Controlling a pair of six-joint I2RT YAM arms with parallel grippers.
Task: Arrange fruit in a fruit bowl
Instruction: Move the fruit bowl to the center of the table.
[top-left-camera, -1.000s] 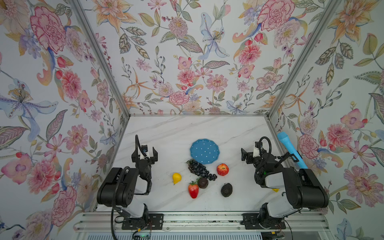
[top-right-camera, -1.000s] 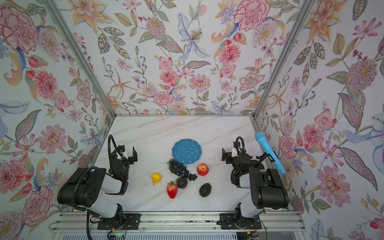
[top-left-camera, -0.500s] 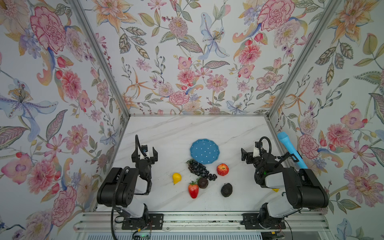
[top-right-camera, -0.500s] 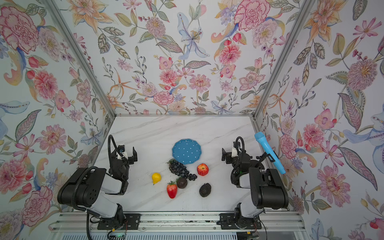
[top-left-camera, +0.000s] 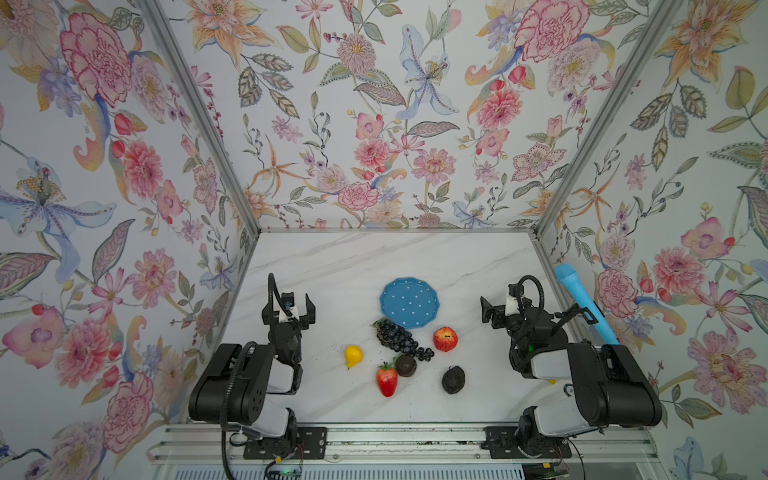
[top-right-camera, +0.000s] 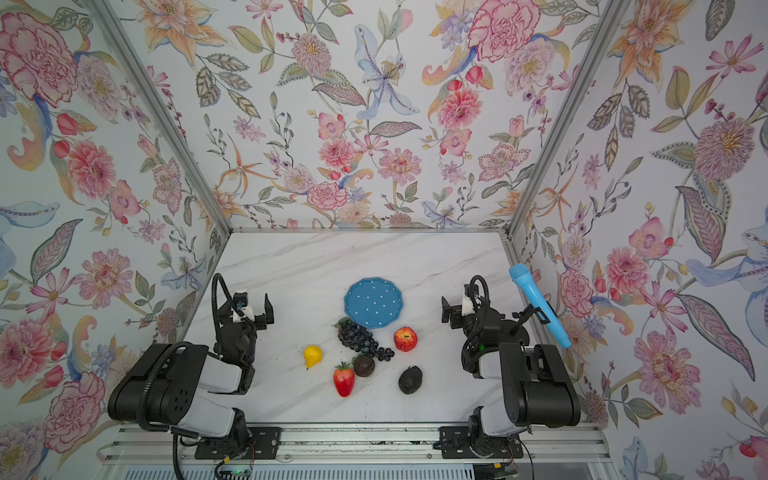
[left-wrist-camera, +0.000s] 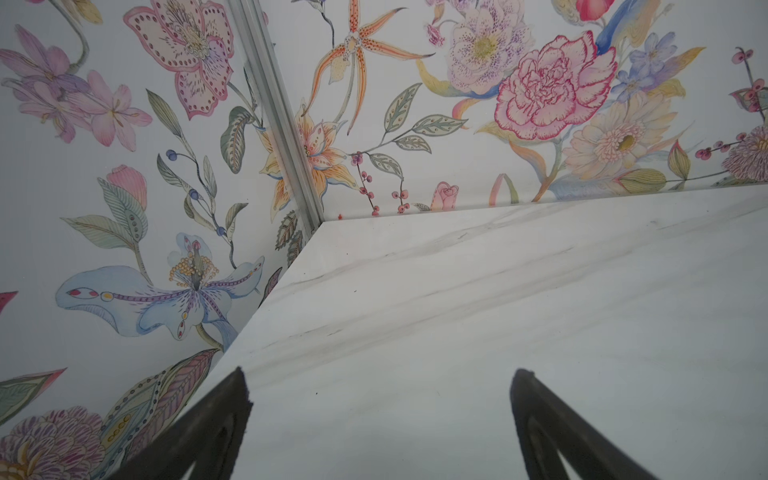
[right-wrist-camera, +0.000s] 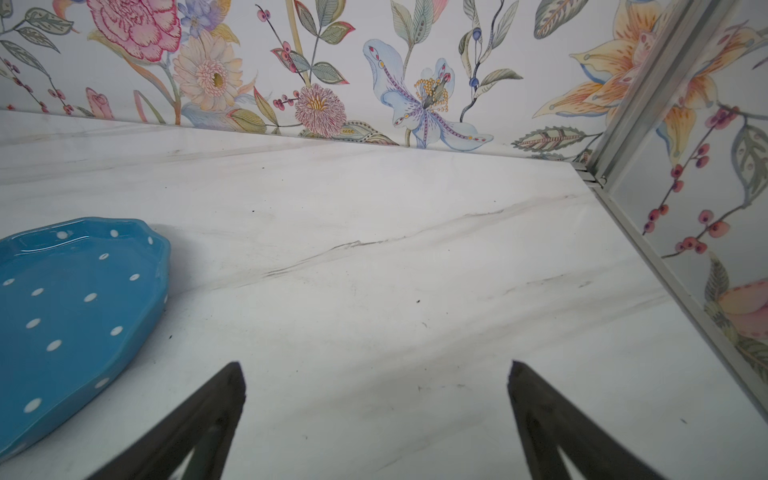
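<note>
The blue fruit bowl (top-left-camera: 409, 302) is off-centre toward my right gripper, so I should use my right gripper to push its near rim (top-left-camera: 436, 304) toward my left gripper before I put fruit in.
The empty blue polka-dot fruit bowl (top-left-camera: 409, 302) (top-right-camera: 373, 302) (right-wrist-camera: 75, 299) sits mid-table. The fruit lies just in front of it: dark grapes (top-left-camera: 399, 338) touching its rim, apple (top-left-camera: 445, 339), yellow fruit (top-left-camera: 353, 355), strawberry (top-left-camera: 386, 380), brown-purple fruit (top-left-camera: 406, 365), avocado (top-left-camera: 453, 379). My left gripper (top-left-camera: 288, 309) (left-wrist-camera: 380, 374) hangs open left of the fruit over bare marble. On the bowl's right, my right gripper (top-left-camera: 498, 305) (right-wrist-camera: 375, 368) is open too, holding nothing.
A light-blue toy microphone (top-left-camera: 584, 307) (top-right-camera: 540, 309) leans against the right wall behind my right arm. Floral walls close in the marble table (top-left-camera: 374, 257) on three sides. Both arm bases stand at the front rail.
</note>
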